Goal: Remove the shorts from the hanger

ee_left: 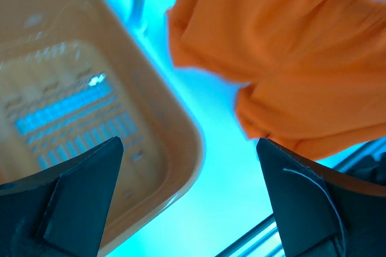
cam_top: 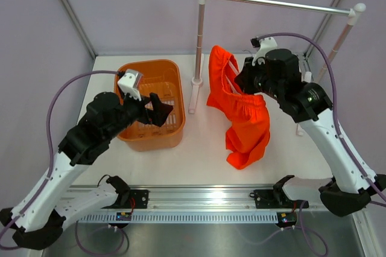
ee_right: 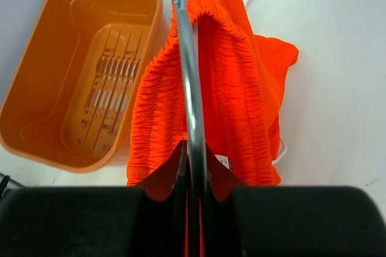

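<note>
My left gripper should continue to move to the waistband's basket side (cam_top: 219, 79), open to reach, and close there, as my right gripper is shut on the hanger's hook (ee_right: 190, 82).
The bright red-orange shorts (cam_top: 244, 118) hang by their elastic waistband over the hanger and trail down onto the white table; they also show in the right wrist view (ee_right: 235, 76) and the left wrist view (ee_left: 289, 46). The hanger (ee_right: 188, 70) shows as a thin silvery curved bar, its hook, with pale arms running through the waistband; in the top view the fabric hides most of it. My right gripper (ee_right: 194, 154) is shut on this bar, above the table beside the shorts' top (cam_top: 244, 79). My left gripper (cam_top: 161, 109) is open and empty over the basket's right edge, left of the shorts (ee_left: 190, 148).
An orange plastic basket (cam_top: 148, 62) stands at the left of the table, also in the left wrist view (ee_left: 181, 142) and the right wrist view (ee_right: 36, 88). A silver rail (cam_top: 277, 2) on white posts (cam_top: 199, 40) spans the back. Walls close the table's sides.
</note>
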